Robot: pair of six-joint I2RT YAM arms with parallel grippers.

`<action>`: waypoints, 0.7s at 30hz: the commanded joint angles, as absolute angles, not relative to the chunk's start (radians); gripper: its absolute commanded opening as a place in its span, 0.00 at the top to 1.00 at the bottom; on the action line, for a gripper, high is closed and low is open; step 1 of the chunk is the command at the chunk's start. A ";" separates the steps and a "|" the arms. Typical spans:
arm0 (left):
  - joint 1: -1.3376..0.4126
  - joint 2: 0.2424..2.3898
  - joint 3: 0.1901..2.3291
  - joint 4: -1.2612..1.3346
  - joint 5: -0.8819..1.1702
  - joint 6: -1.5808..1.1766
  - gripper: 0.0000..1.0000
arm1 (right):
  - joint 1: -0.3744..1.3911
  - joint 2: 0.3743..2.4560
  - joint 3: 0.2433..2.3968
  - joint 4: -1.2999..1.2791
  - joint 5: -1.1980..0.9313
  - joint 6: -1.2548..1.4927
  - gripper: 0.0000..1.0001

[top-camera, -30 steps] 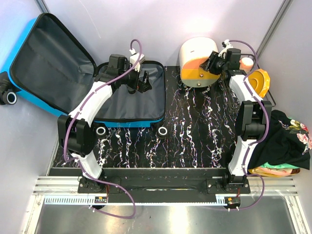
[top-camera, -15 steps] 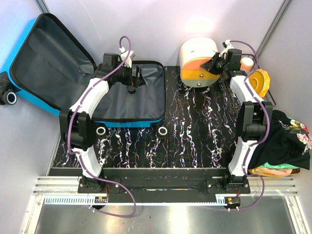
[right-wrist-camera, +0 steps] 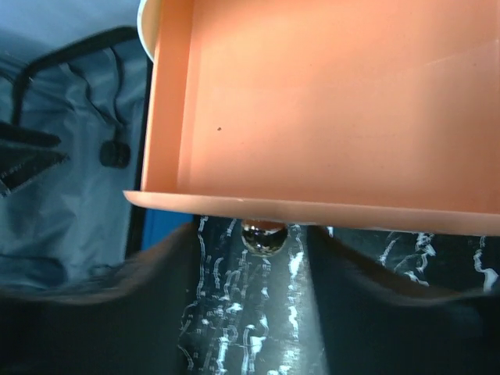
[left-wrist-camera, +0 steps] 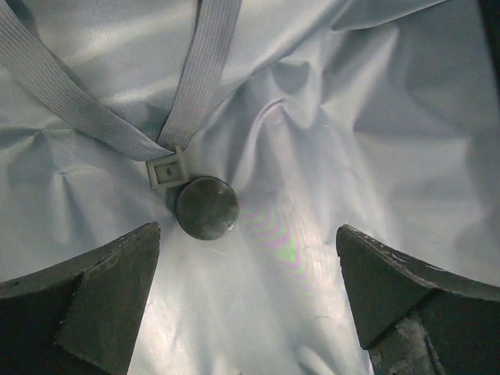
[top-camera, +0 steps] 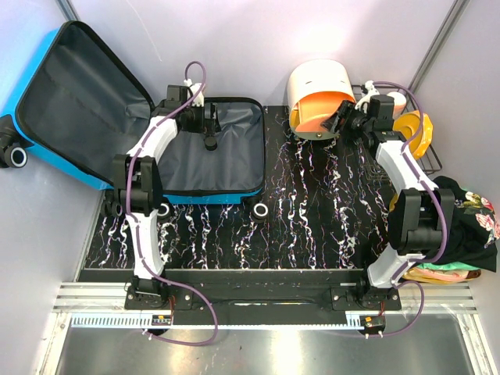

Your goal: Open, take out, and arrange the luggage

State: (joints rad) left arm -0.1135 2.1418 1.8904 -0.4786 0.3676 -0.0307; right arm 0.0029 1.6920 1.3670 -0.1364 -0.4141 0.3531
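Note:
The dark cylinder [top-camera: 211, 144] will come away and leave the elastic straps behind when I lift it, since the straps end at a buckle [left-wrist-camera: 167, 169] beside it.
The luggage [top-camera: 47, 156] is a bright-blue suitcase lying open at the back left. Its lid [top-camera: 78, 94] leans up and back, and its lower half [top-camera: 226, 160] shows grey lining. My left gripper [top-camera: 211, 126] hangs open over that lining. In the left wrist view the left gripper [left-wrist-camera: 248, 289] has nothing between its fingers; just ahead lie grey elastic straps [left-wrist-camera: 199, 70], their buckle [left-wrist-camera: 166, 170] and a dark round disc [left-wrist-camera: 206, 207]. My right gripper [top-camera: 341, 119] is at the orange drawer [top-camera: 316, 116]. The right gripper [right-wrist-camera: 251, 269] stands open, astride the drawer's metal knob [right-wrist-camera: 264, 237] without touching it.
The white round drawer box [top-camera: 320, 78] stands at the back, right of the suitcase. A yellow basin [top-camera: 416, 129] sits on a black wire rack at the right wall, with a white bottle [top-camera: 396, 100] behind it. Dark floral clothing [top-camera: 461, 219] is heaped at the right edge.
The right gripper closed on the knob, drew the orange drawer further out, then opened off it. The left arm swung back and left over the suitcase's lower half, staying open.

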 commanded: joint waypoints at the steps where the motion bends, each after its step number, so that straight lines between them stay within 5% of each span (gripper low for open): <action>1: -0.115 2.206 1.980 -0.471 0.307 -0.025 0.01 | 0.006 1.646 1.385 -0.153 -0.426 0.325 0.26; 13: -0.135 2.315 2.024 -0.509 0.302 0.046 0.08 | -0.025 1.597 1.417 -0.230 -0.410 0.250 0.05; 21: -0.182 2.391 2.137 -0.645 0.184 0.103 0.18 | -0.034 1.597 1.453 -0.261 -0.379 0.244 0.02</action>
